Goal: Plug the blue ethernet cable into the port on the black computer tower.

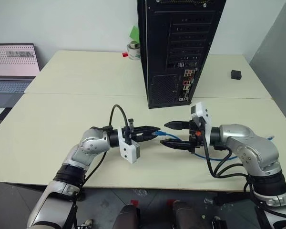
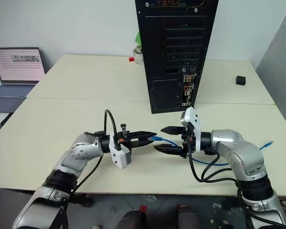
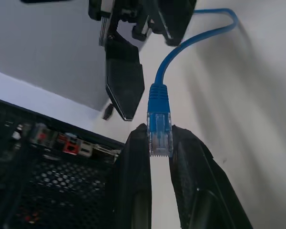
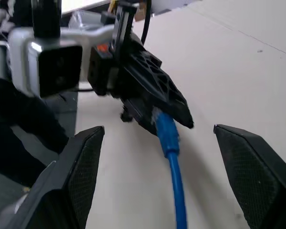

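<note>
My left gripper covers the clear plug (image 3: 160, 137) that must enter the port, so next my right gripper takes the cable (image 1: 161, 133) close behind it, freeing the plug.
The black computer tower (image 1: 181, 47) stands upright at the middle back of the table, its back panel facing me. The port is somewhere in the strip of small coloured connectors (image 1: 188, 85); which socket it is I cannot tell. My left gripper (image 1: 155, 132) points right, level above the table, shut on the clear plug (image 3: 159, 136) of the blue ethernet cable (image 4: 174, 176). Facing it, my right gripper (image 1: 167, 134) is open. Its fingers (image 4: 86, 162) straddle the cable without touching it. From there the cable loops behind my right arm, and its far end (image 2: 269, 143) lies on the table.
An open laptop (image 1: 12, 67) sits at the far left. A tape roll (image 1: 133, 50) stands just left of the tower, and a small black cube (image 1: 236, 74) lies at the back right. Both grippers hang in front of the tower above the cream table (image 1: 62, 114).
</note>
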`<act>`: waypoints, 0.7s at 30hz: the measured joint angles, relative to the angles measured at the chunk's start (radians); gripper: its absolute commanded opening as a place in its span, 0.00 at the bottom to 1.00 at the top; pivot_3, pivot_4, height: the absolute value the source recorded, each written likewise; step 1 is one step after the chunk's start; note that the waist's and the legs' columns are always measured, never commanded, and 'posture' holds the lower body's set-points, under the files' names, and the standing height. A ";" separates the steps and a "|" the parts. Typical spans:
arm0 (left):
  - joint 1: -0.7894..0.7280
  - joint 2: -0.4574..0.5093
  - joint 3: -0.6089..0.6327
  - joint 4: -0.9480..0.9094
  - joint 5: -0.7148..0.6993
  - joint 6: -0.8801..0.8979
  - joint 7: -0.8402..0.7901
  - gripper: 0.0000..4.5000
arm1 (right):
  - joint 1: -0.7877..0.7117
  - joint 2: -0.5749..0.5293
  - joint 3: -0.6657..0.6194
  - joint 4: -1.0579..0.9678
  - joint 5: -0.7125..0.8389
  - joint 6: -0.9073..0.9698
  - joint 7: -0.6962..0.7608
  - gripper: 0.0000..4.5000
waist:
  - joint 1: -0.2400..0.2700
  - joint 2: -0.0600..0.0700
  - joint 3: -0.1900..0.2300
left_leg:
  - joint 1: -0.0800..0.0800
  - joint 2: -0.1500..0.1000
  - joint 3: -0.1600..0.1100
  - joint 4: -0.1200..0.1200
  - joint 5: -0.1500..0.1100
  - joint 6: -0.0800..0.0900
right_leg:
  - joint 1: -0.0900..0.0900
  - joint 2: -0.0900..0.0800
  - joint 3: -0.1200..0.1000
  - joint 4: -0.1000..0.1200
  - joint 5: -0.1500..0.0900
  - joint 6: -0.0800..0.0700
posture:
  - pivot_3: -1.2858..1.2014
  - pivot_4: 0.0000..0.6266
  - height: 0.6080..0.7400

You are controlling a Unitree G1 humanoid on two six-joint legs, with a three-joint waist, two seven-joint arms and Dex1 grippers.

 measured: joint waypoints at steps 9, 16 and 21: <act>-0.029 0.022 0.006 0.066 0.169 -0.095 0.207 0.06 | 0.007 0.049 -0.023 -0.002 0.092 0.077 -0.099 0.87 | -0.002 0.000 0.000 | 0.000 0.000 0.000 0.000 0.000 0.000 | 0.000 0.001 0.000 0.000 0.000 0.000 | 0.52 0.24 1.00; -0.037 0.032 0.001 0.069 0.216 -0.110 0.283 0.06 | 0.006 0.068 -0.016 0.014 0.091 0.075 -0.129 0.82 | -0.001 0.000 0.000 | 0.000 0.000 0.000 0.000 0.000 0.000 | 0.000 0.001 -0.001 0.001 0.000 0.000 | 0.52 0.24 1.00; -0.041 0.039 0.000 0.068 0.229 -0.111 0.316 0.06 | -0.008 0.077 -0.004 0.048 0.090 0.069 -0.134 0.59 | -0.002 0.000 0.000 | 0.000 0.000 0.000 0.000 0.000 0.000 | 0.000 0.002 -0.001 0.001 0.000 0.000 | 0.52 0.24 1.00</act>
